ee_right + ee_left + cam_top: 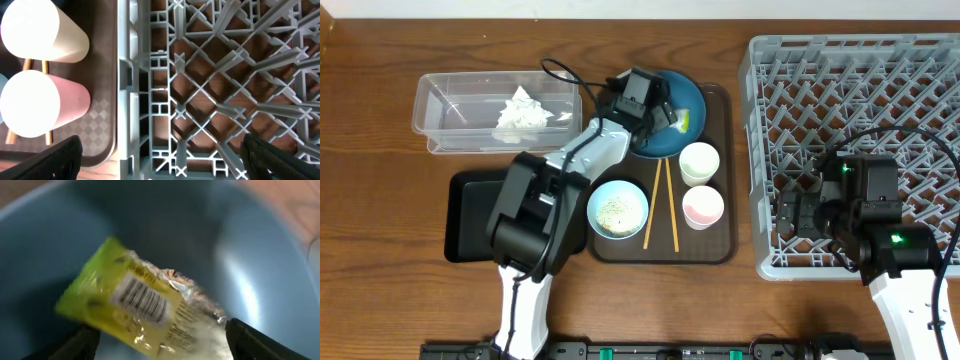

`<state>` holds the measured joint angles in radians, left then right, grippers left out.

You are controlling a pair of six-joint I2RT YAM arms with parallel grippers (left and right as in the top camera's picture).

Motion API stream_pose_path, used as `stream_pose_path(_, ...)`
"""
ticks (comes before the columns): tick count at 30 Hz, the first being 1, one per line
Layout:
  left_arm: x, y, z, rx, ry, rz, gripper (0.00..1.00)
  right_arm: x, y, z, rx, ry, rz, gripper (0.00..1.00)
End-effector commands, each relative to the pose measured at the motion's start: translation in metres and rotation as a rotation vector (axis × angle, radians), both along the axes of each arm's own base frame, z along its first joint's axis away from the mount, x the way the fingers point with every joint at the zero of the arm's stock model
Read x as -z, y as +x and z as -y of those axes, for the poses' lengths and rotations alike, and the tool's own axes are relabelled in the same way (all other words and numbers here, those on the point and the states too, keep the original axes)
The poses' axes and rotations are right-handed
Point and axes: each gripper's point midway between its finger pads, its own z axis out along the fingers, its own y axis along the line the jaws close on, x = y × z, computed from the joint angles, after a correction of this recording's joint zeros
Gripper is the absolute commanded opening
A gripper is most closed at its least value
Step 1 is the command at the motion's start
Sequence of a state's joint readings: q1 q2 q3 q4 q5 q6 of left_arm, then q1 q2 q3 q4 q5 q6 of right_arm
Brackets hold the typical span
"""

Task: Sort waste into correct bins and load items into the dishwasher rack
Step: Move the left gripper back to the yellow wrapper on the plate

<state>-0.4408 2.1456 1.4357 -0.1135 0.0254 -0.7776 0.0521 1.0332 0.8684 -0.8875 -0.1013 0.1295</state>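
Note:
I can see the yellow-green wrapper (142, 300) lying at an angle across my left gripper's open fingers. I should open around its long edges (176, 280) and grip it squarely before I lift it.
My left gripper (665, 112) is open over the dark blue dish (690, 95) on the brown tray. In the left wrist view its fingers (160, 342) straddle the yellow-green wrapper (140, 300), which lies in the dish (250, 255). Crumpled white tissue (523, 112) lies in the clear tub (440, 100). The black tray (470, 210) is partly hidden by the left arm. The light blue bowl (617, 209) holds rice grains. Two chopsticks (662, 205), the greenish cup (699, 163) and the pinkish cup (702, 207) sit beside it. My right gripper (800, 215) is open over the grey rack's (860, 70) front left corner.
The brown serving tray (720, 240) holds the dishes between the bins and the rack. In the right wrist view the rack's wall (130, 100) sits next to the tray (102, 125), with the greenish cup (45, 30) and the pinkish cup (40, 102) at the left.

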Motion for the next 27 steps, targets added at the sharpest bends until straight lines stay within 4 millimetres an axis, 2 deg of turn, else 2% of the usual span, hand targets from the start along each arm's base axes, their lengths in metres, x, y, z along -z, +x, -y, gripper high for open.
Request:
stream_pose_path(1,0.014,-0.003,-0.002,-0.012,0.016,-0.026,0.84,-0.007,0.004,-0.003,0.001,0.010,0.017,0.99)
stream_pose_path(3,0.013,-0.002,-0.001,-0.012,0.014,-0.021,0.77,-0.007,0.004,-0.003,0.001,0.010,0.017,0.99)
stream_pose_path(7,0.012,-0.001,-0.001,-0.011,0.012,-0.018,0.50,-0.007,0.004,-0.003,0.001,0.010,0.017,0.99)
stream_pose_path(11,0.012,-0.002,-0.001,-0.011,0.012,-0.018,0.29,-0.007,0.004,-0.003,0.001,0.010,0.017,0.99)
stream_pose_path(15,0.009,-0.003,-0.002,0.007,0.027,-0.017,0.13,-0.007,0.004,-0.003,0.001,0.010,0.017,0.99)
stream_pose_path(18,-0.002,-0.002,-0.002,0.064,0.061,0.017,0.09,-0.007,0.004,-0.003,0.001,0.010,0.018,0.99)
stream_pose_path(25,-0.057,-0.002,-0.003,0.165,0.116,0.124,0.08,-0.007,0.004,-0.003,0.001,0.010,0.017,0.99)
stream_pose_path(26,-0.064,-0.003,-0.004,0.164,0.113,0.131,0.08,-0.007,0.004,-0.003,0.001,0.010,0.017,0.99)
stream_pose_path(27,-0.067,-0.003,-0.005,0.163,0.112,0.133,0.14,-0.007,0.004,-0.003,0.001,0.010,0.017,0.99)
